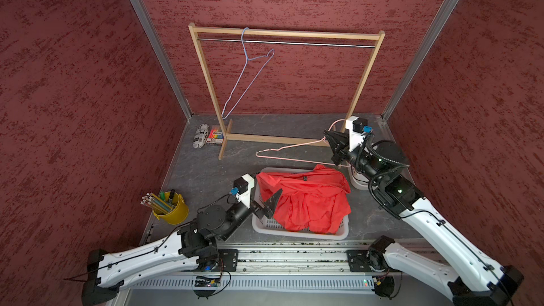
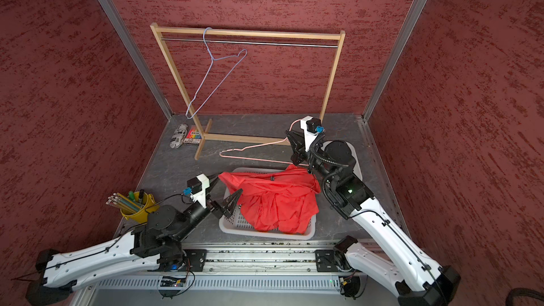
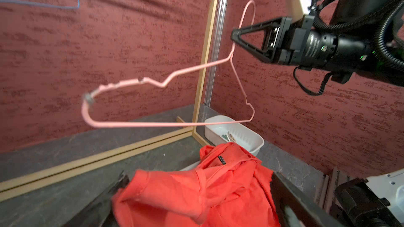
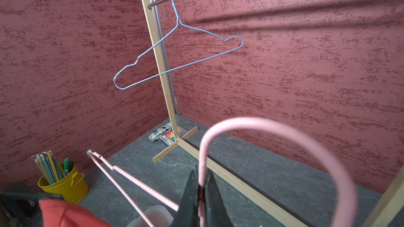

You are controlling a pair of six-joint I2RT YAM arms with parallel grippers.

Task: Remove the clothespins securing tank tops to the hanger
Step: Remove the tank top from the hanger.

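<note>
Next, my left gripper grabs the hanger's side [image 1: 288,146] and hangs the hanger on the bar, because my right gripper is holding the pink hanger close under its hook [image 1: 324,138].
The orange-red tank top [image 1: 309,201] [image 2: 279,201] lies crumpled in a white basket [image 1: 265,225], off any hanger. My left gripper [image 1: 265,192] [image 3: 196,204] hangs open at the basket's left side, its fingers [image 3: 290,195] wide apart with loose cloth lying between them. My right gripper [image 1: 329,139] [image 4: 202,184] is shut on the neck of a bare pink wire hanger [image 1: 294,158] [image 3: 153,124], holding it above the table behind the basket. Clothespins [image 3: 229,136] lie in a small white bin [image 3: 240,132] under the right arm.
A wooden rack [image 1: 287,34] stands at the back with a bare blue hanger [image 1: 244,83] on its rail. A yellow bucket of pencils [image 1: 173,210] sits at the left. A marker box [image 1: 215,138] and a patterned pouch [image 1: 201,139] lie by the rack's left foot.
</note>
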